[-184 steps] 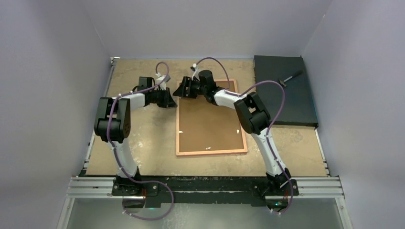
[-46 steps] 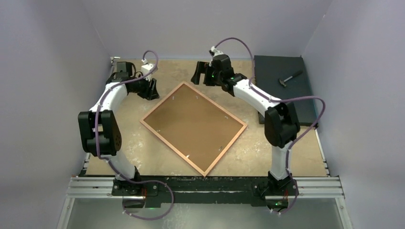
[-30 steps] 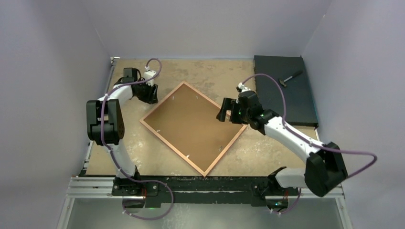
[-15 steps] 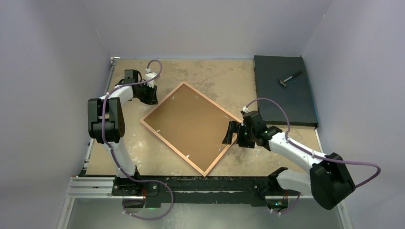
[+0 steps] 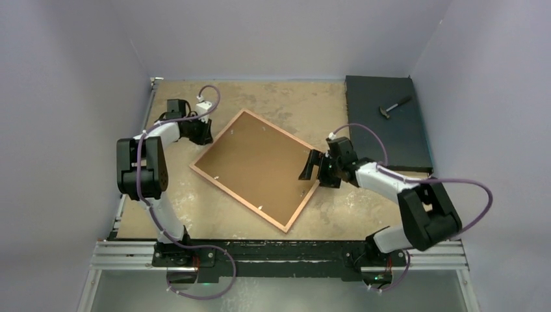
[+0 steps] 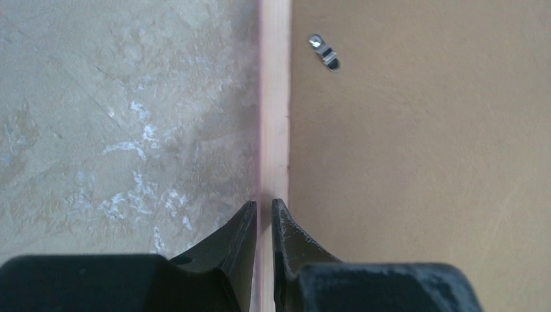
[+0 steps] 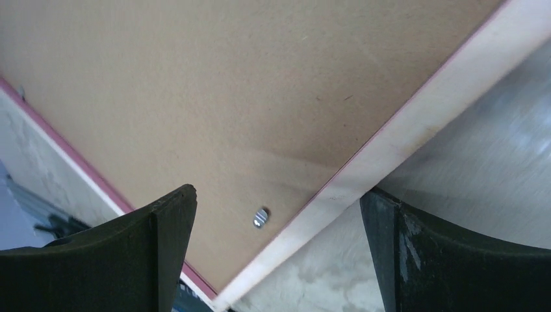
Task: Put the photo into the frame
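Note:
With the frame crooked [image 5: 256, 172] under my grippers, I should turn it straighter, then steady the frame's rim [image 5: 207, 150] with my left gripper before reaching for a metal clip.
The frame [image 5: 237, 199] lies face down and askew on the table, pale rim up, with a brown backing board [image 5: 256, 166] inside it. The photo is out of view. My left gripper [image 5: 203, 133] hovers at the frame's upper-left edge. In the left wrist view its fingertips [image 6: 263, 205] are almost together over the rim [image 6: 274, 97], with nothing between them. My right gripper [image 5: 310, 168] is at the frame's right edge. In the right wrist view it [image 7: 279, 218] is wide open, straddling the rim [image 7: 403, 140] and the board [image 7: 227, 84].
A black mat [image 5: 388, 136] with a small hammer [image 5: 394, 107] lies at the back right. Small metal clips [image 6: 323, 51] [image 7: 260, 218] sit on the board near the rim. Walls close in on three sides.
The right arm swung from the back of the table to the frame's right edge, and the frame turned and shifted a little. The left jaws stayed nearly shut.

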Controlling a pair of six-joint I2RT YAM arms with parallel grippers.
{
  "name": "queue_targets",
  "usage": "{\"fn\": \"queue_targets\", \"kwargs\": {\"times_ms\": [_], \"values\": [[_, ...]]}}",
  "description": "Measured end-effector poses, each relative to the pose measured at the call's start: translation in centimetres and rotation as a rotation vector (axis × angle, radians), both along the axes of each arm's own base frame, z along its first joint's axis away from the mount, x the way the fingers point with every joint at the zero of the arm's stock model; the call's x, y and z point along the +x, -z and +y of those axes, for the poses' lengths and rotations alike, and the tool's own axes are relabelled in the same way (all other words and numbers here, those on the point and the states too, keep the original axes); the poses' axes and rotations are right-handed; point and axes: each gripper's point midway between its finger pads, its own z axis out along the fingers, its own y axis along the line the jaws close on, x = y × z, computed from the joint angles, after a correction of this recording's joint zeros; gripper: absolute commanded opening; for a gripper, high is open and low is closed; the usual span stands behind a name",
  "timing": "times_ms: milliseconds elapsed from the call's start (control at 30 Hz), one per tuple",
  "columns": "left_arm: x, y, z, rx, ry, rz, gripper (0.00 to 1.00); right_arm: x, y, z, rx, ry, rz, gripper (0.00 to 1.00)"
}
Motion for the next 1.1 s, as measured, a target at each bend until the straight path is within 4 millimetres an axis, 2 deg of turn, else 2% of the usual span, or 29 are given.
{"fn": "queue_targets", "kwargs": {"times_ms": [233, 300, 433, 600, 700, 800, 833, 900, 1000, 1100], "values": [[-2.4, 0.1, 1.0, 0.064, 0.039, -0.012, 0.12, 7.5, 0.0, -0.3, -0.083, 0.038, -0.049, 0.97], [-3.3, 0.1, 1.2, 0.078, 0.048, -0.006, 0.12, 8.2, 0.1, -0.3, -0.096, 0.039, -0.059, 0.98], [-5.3, 0.2, 1.2, 0.088, 0.071, 0.022, 0.14, 8.3, 0.2, -0.8, -0.124, 0.051, -0.062, 0.99], [-8.4, 0.0, 0.7, 0.066, 0.071, 0.103, 0.31, 8.3, -0.2, -1.8, -0.179, 0.067, -0.071, 0.99], [-10.1, -0.5, 0.2, 0.030, 0.058, 0.170, 0.41, 8.8, -1.8, -2.2, -0.195, 0.075, -0.110, 0.99], [-10.3, -1.7, -0.1, 0.005, 0.031, 0.194, 0.63, 10.0, -4.1, -2.2, -0.196, 0.087, -0.173, 0.99], [-10.0, -2.2, -0.1, 0.003, 0.024, 0.186, 0.65, 10.4, -4.8, -2.2, -0.195, 0.089, -0.193, 0.99], [-8.9, -3.4, -0.1, -0.006, 0.000, 0.162, 0.64, 11.0, -5.8, -2.2, -0.200, 0.090, -0.226, 0.99], [-7.6, -4.5, 0.0, -0.014, -0.030, 0.130, 0.57, 11.4, -6.5, -2.0, -0.211, 0.081, -0.261, 0.99], [-7.1, -4.4, 0.3, -0.026, -0.062, 0.136, 0.40, 11.7, -7.4, -0.3, -0.215, 0.046, -0.291, 0.98]]}}
